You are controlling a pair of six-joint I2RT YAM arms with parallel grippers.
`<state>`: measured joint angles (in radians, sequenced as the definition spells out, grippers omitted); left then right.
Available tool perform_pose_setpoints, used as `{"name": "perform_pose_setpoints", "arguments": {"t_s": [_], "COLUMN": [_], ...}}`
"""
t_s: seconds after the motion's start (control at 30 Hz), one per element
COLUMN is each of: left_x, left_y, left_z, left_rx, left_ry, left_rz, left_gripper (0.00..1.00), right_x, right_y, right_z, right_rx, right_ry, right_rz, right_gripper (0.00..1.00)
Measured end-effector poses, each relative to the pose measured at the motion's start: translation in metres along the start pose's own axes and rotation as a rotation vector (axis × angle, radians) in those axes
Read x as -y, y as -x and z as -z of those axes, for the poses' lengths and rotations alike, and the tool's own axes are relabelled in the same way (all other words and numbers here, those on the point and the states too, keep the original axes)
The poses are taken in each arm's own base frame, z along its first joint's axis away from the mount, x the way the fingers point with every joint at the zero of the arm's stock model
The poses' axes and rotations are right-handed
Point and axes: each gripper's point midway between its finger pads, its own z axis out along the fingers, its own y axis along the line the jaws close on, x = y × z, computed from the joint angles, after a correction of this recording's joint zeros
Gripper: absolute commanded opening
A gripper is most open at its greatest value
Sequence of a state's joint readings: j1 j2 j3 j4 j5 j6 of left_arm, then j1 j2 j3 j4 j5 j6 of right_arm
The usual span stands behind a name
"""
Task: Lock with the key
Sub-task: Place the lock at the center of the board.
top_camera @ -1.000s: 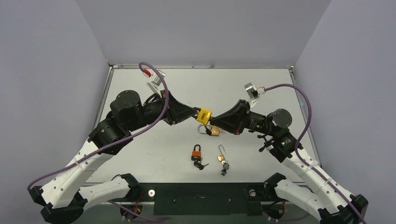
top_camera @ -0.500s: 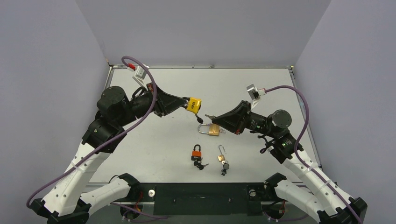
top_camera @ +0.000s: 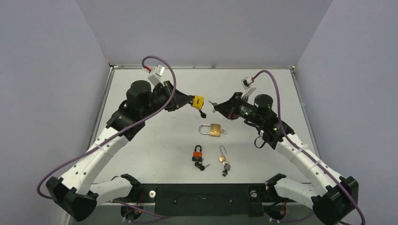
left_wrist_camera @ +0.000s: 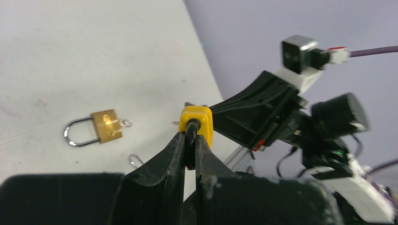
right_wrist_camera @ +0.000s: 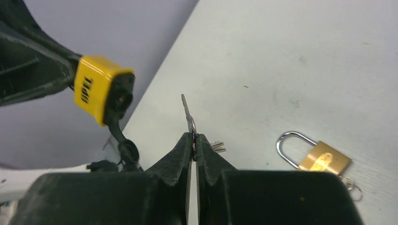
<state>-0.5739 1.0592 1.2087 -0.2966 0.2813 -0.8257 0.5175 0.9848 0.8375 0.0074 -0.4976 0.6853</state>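
The yellow padlock [top_camera: 198, 102] is free of the key and the table [top_camera: 209, 114] behind the brass padlock is clear. My left gripper goes on lowering the yellow padlock and lets go of it there.
My left gripper [top_camera: 187, 101] is shut on the black shackle of a yellow padlock [top_camera: 197, 101] and holds it in the air above the table; the padlock also shows in the left wrist view [left_wrist_camera: 196, 123] and the right wrist view [right_wrist_camera: 96, 89]. My right gripper [top_camera: 219, 107] is shut on a small silver key [right_wrist_camera: 188, 112] whose blade points toward the padlock's black underside. Key and padlock are apart, with a short gap between them. A black cap dangles from the padlock [right_wrist_camera: 126, 149].
A brass padlock [top_camera: 213, 130] lies on the table below the grippers. An orange padlock with keys [top_camera: 198, 155] and a small open brass padlock with keys [top_camera: 223, 160] lie nearer the front edge.
Both arms have swung downward and toward the back of the table. The yellow padlock and the key have separated and now face each other, lower above the brass padlock.
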Motion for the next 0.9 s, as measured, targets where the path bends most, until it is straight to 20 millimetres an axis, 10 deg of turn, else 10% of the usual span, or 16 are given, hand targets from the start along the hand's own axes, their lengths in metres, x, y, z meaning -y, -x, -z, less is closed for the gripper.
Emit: {"name": "perform_pose_setpoints", "arguments": {"t_s": [0.5, 0.9], "left_x": [-0.227, -0.284], "left_y": [-0.09, -0.111], "left_z": [-0.152, -0.21], "left_rx": [-0.24, -0.308], "left_ry": [0.502, 0.496], "left_rz": [0.093, 0.169], "left_gripper": [0.0, 0.0], "right_x": [0.179, 0.246], "right_y": [-0.042, -0.068], "right_z": [-0.117, -0.145], "right_rx": [-0.215, -0.34], "right_ry": [-0.584, -0.8], "right_rz": [-0.076, -0.06], "right_gripper": [0.0, 0.0]}}
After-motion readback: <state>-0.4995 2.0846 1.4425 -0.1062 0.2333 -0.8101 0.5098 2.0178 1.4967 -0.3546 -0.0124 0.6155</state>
